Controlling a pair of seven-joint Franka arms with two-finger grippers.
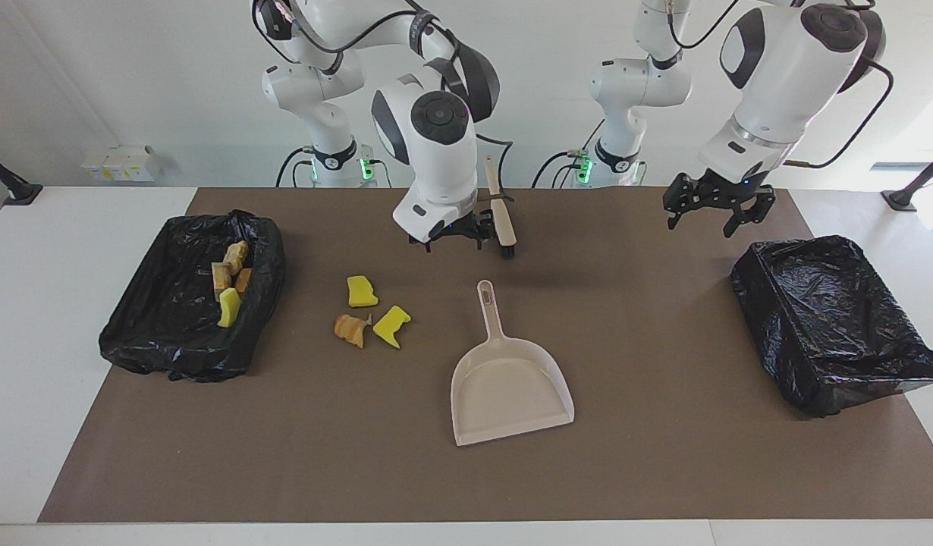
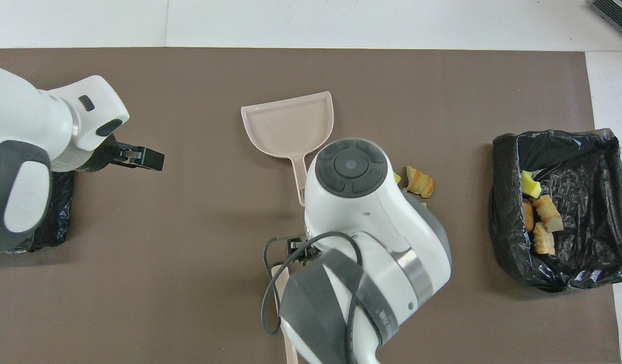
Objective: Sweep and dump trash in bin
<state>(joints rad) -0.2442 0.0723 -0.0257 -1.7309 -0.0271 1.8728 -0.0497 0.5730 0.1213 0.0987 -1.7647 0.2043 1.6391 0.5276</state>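
Note:
The beige brush sits free, its bristles [image 1: 507, 252] facing the dustpan, so I should go on moving my right gripper back until its open fingers straddle the brush handle's end [image 1: 490, 170].
Three pieces of trash lie loose on the brown mat: two yellow chunks [image 1: 360, 291] [image 1: 391, 324] and an orange striped bit [image 1: 350, 330] [image 2: 419, 182]. More trash [image 1: 230, 284] [image 2: 538, 222] sits in the black-lined bin [image 1: 155, 334] [image 2: 594, 151] at the right arm's end. The beige dustpan [image 1: 508, 379] [image 2: 288, 124] lies flat and free, handle toward the robots. My right gripper [image 1: 455, 233] [image 2: 297, 247] hangs open and empty, raised over the mat between the dustpan's handle and the robots, beside the beige brush [image 1: 501, 216] [image 2: 278, 283]. My left gripper [image 1: 711, 216] [image 2: 136, 157] hovers open and empty.
A second black-lined bin [image 1: 830, 318] [image 2: 58, 227] stands at the left arm's end, below and beside the left gripper. The right arm's bulk hides part of the loose trash and most of the brush in the overhead view.

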